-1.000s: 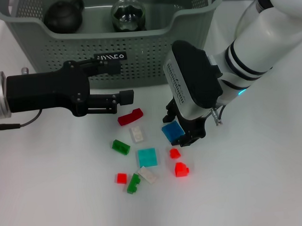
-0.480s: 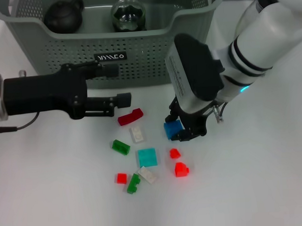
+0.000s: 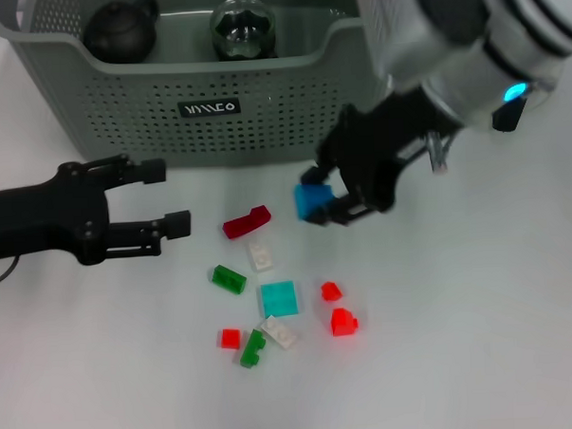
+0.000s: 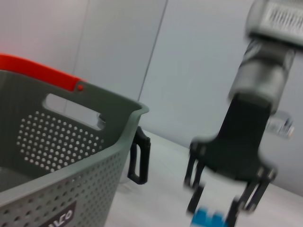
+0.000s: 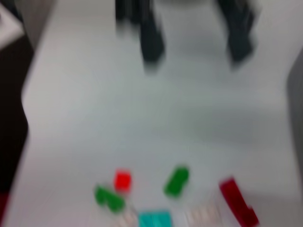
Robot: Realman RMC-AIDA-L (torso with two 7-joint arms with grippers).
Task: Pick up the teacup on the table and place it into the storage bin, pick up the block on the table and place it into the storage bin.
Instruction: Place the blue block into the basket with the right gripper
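Observation:
My right gripper should keep carrying the blue block over the storage bin's front edge [image 3: 208, 68] and let go inside, as the bin's bottom [image 3: 185, 36] is open beside the dark pot.
My right gripper [image 3: 325, 205] is shut on a blue block [image 3: 312, 200] and holds it in the air just in front of the storage bin [image 3: 263, 116]. The left wrist view shows that gripper [image 4: 222, 208] with the blue block [image 4: 207, 219] beside the bin's corner [image 4: 71, 161]. My left gripper [image 3: 165, 194] is open and empty, low over the table at the left. In the bin sit a dark round pot [image 3: 118, 30] and a shiny round cup [image 3: 243, 26]. I cannot pick out a teacup for certain.
Loose blocks lie on the white table below the held one: a dark red one [image 3: 246, 222], a white one [image 3: 261, 255], a green one [image 3: 228, 279], a teal one [image 3: 279, 298] and red ones [image 3: 344, 321]. The right wrist view shows some of them, blurred [image 5: 155, 219].
My right gripper has risen off the table with the blue block and moved toward the bin. My left arm has drawn back to the left.

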